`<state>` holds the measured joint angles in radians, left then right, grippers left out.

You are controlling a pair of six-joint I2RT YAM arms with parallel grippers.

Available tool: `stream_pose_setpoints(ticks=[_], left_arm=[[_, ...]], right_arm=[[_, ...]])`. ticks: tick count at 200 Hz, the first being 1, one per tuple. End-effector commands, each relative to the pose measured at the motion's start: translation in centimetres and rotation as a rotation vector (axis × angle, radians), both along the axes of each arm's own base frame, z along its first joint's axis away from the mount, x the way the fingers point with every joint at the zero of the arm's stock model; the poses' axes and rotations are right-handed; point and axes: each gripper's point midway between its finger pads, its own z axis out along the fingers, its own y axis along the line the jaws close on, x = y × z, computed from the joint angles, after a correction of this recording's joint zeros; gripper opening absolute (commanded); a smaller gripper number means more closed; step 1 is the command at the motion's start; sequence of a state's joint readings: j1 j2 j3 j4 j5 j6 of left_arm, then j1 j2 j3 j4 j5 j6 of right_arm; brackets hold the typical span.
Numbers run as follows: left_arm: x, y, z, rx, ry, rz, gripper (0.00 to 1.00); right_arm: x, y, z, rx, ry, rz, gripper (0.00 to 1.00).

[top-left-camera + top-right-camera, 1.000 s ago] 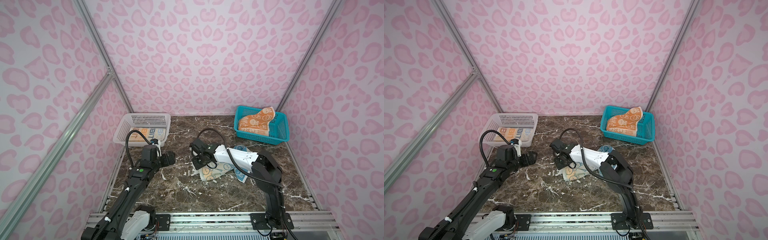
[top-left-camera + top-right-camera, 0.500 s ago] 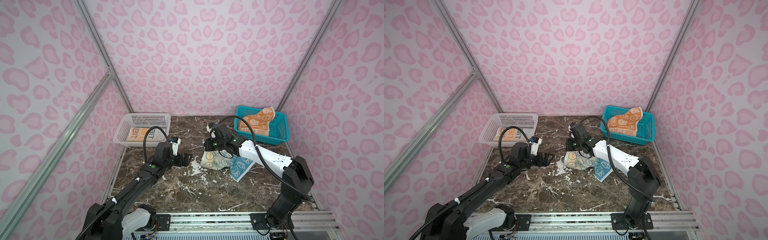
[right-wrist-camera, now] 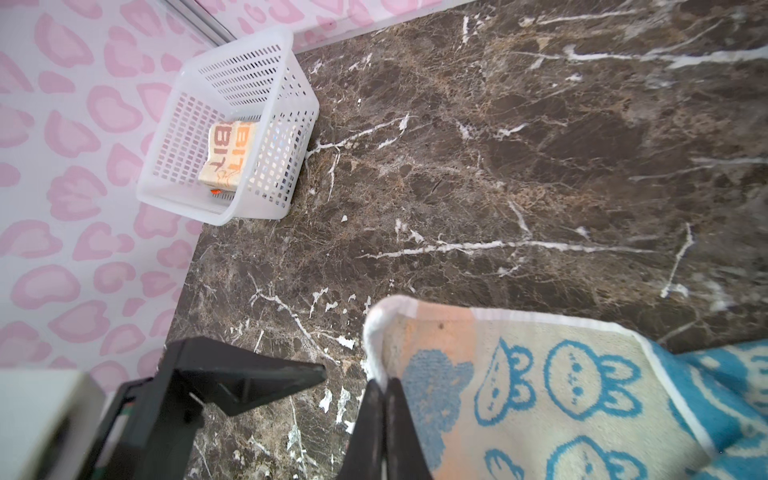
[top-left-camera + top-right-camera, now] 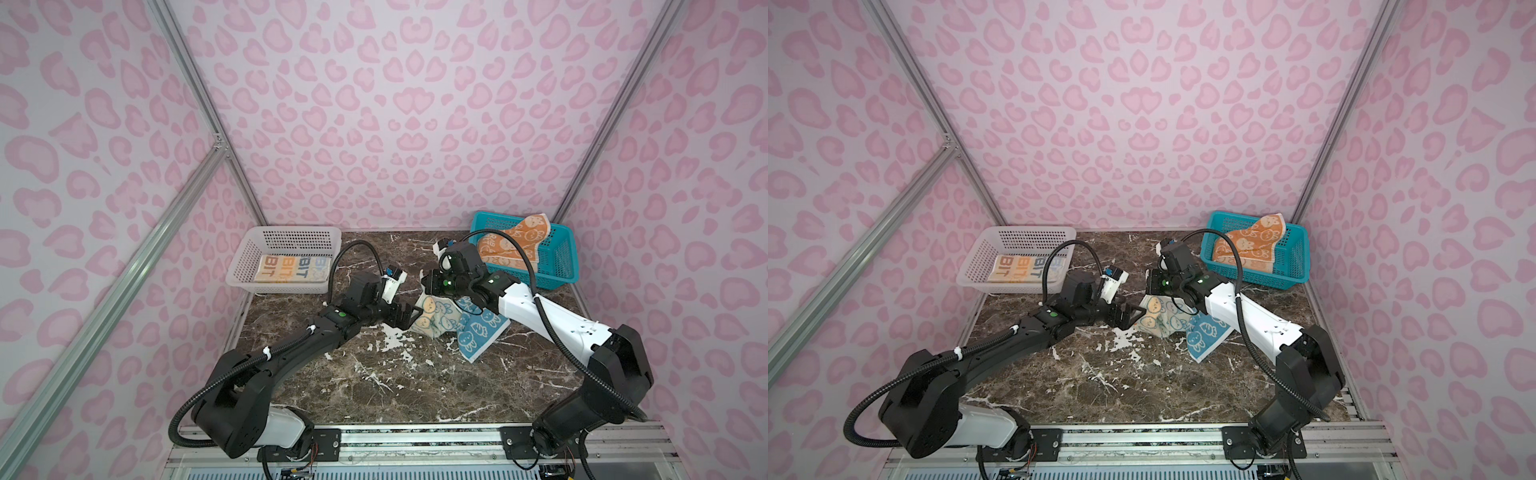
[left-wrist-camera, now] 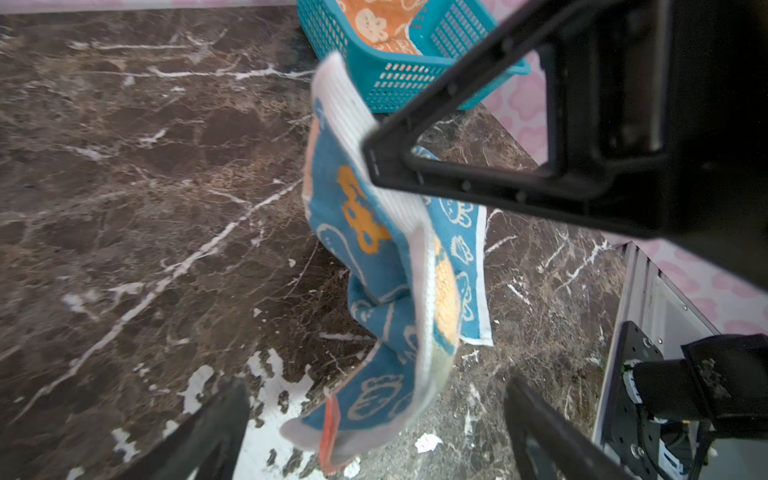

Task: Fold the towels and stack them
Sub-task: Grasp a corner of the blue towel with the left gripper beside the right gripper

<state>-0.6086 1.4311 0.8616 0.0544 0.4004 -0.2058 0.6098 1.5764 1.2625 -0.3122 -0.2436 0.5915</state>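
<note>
My right gripper alone would have the blue towel hanging in folds if I carried it now, because this gripper holds only one corner and the low corner still hangs free.
The blue towel with white rabbits hangs by one edge from my right gripper, which is shut on it. Its cream reverse side faces the front and its lower part rests on the table. In the right wrist view the fingertips pinch the white hem. My left gripper is open beside the towel's low corner; in the left wrist view that corner hangs between the spread fingers. The cream towel lies folded in the white basket. The orange towel is draped in the teal basket.
Dark marble tabletop between pink patterned walls. The white basket stands at the back left and the teal basket at the back right. A metal rail runs along the front edge by both arm bases.
My right gripper carried the blue towel back and to the right, lifting its edge. My left gripper moved right across the table, up to the towel's low corner.
</note>
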Motion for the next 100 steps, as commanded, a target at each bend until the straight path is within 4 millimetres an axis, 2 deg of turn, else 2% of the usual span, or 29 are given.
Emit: stream_pose_setpoints(ticks=[1, 41, 100], left_arm=[[0.1, -1.5, 0.0, -0.013, -0.023, -0.045, 0.97], [-0.1, -2.2, -2.9, 0.002, 0.044, -0.061, 0.99], [-1.3, -2.8, -6.3, 0.025, 0.162, -0.12, 0.8]], right_arm=[[0.6, -0.3, 0.5, 0.025, -0.022, -0.019, 0.0], [1.0, -1.4, 1.1, 0.032, -0.035, -0.042, 0.0], [1.6, -3.6, 1.5, 0.033, -0.05, -0.093, 0.0]])
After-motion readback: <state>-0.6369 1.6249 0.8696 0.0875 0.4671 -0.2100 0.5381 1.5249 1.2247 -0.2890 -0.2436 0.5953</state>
